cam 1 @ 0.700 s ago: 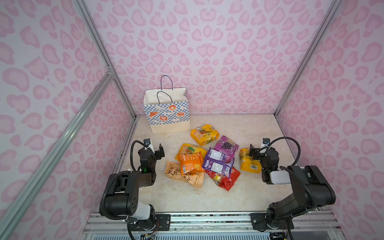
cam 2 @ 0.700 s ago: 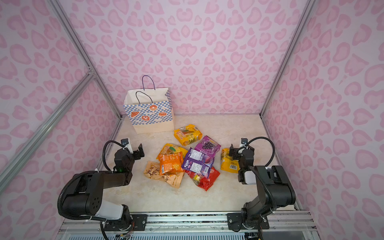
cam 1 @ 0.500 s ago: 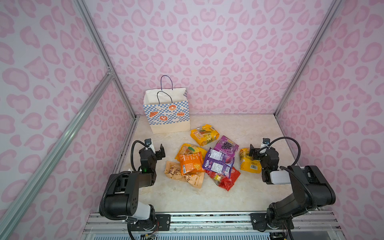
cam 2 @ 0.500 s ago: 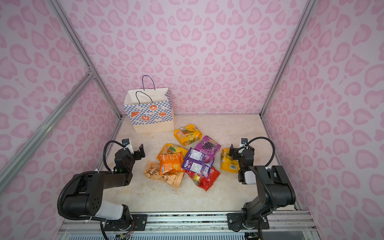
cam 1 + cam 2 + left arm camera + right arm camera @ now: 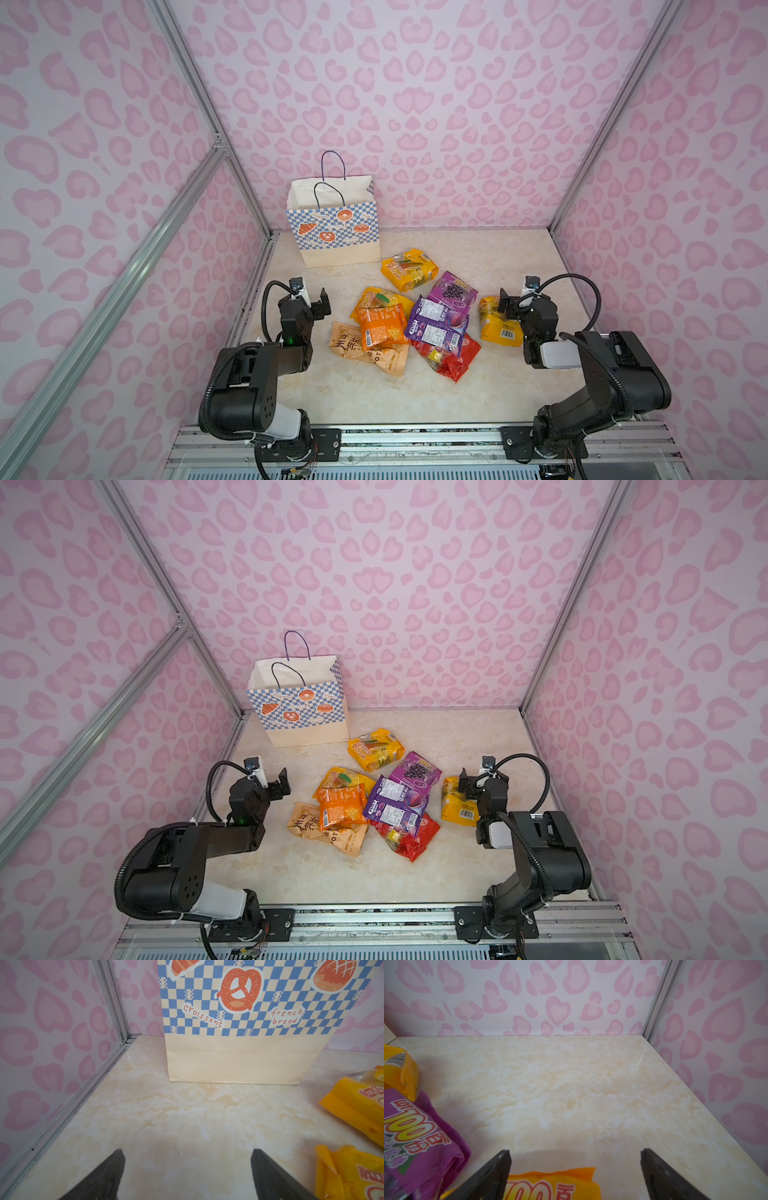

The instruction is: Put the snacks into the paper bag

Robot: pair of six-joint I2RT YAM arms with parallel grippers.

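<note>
The paper bag is at the back, far from my right gripper, so next my left gripper pulls it forward by the bag's rim before I load snacks.
The paper bag stands upright and open-topped at the back left, with a blue checked band and blue cord handles. The snacks lie in a loose pile mid-floor: two yellow packets, two purple ones, an orange one, a tan chip bag, a red one and a yellow one at the right. My left gripper is open over bare floor, facing the bag. My right gripper is open above the right yellow packet's end, holding nothing.
Pink patterned walls with metal frame posts close in the marbled floor on three sides. A metal rail runs along the front edge, carrying both arm bases.
</note>
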